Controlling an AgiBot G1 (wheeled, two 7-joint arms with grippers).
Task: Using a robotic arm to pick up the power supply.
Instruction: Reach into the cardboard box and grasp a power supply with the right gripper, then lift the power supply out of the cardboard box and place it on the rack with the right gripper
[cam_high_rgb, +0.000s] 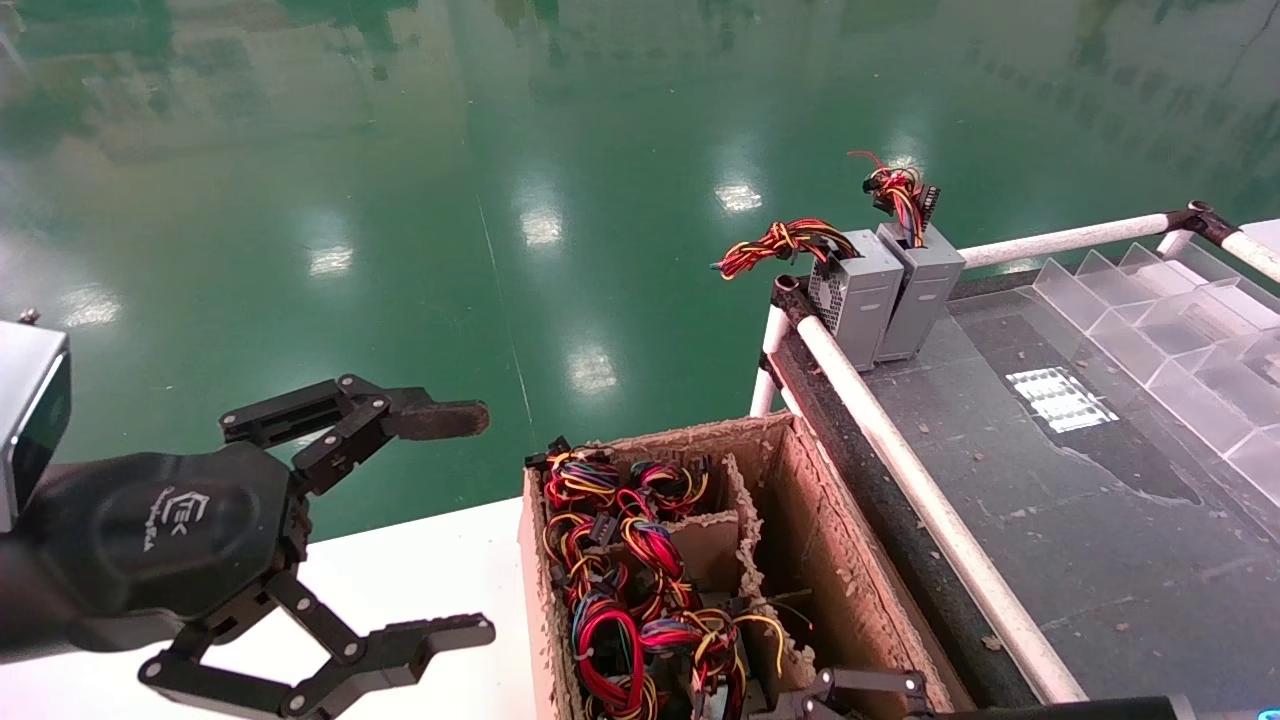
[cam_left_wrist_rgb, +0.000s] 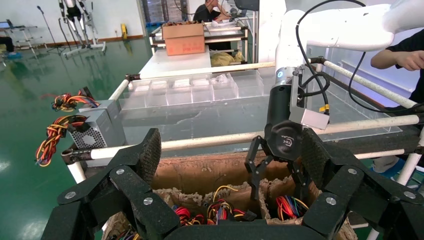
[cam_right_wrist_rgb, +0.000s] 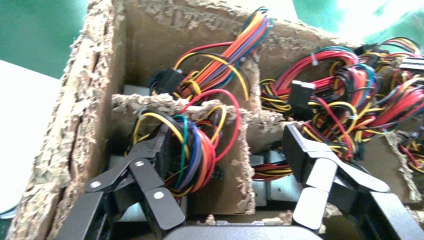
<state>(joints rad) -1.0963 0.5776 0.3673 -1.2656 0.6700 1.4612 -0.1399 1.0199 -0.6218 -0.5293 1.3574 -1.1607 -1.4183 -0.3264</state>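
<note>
I expect that when I lift the wire loop (cam_right_wrist_rgb: 194, 156), the whole power supply will rise hanging below it, since a grey body (cam_right_wrist_rgb: 133, 212) shows under the wires.
My right gripper (cam_right_wrist_rgb: 227, 145), the robotic arm with all-black fingertips, is down inside the cardboard box (cam_right_wrist_rgb: 75, 125) and open. One finger (cam_right_wrist_rgb: 150, 150) sits in the loose red, yellow, blue and black wire loop (cam_right_wrist_rgb: 197, 150) of the power supply. The other finger (cam_right_wrist_rgb: 300, 150) is in the neighbouring cell, so the jaws straddle a cardboard divider (cam_right_wrist_rgb: 235, 170). The supply's grey body is mostly hidden under the wires. The left wrist view shows this gripper (cam_left_wrist_rgb: 280, 182) pointing down at a slant over that loop (cam_left_wrist_rgb: 289, 206). My left gripper (cam_high_rgb: 478, 525) hovers open beside the box, holding nothing.
Several more wire bundles (cam_high_rgb: 620, 560) fill the box's other cells. Two grey power supplies (cam_high_rgb: 890, 290) stand at the corner of the railed dark table (cam_high_rgb: 1050, 500), which carries clear plastic bins (cam_high_rgb: 1180, 330). A white tabletop (cam_high_rgb: 420, 570) lies under my left gripper. A person (cam_left_wrist_rgb: 405, 55) stands beyond the rails.
</note>
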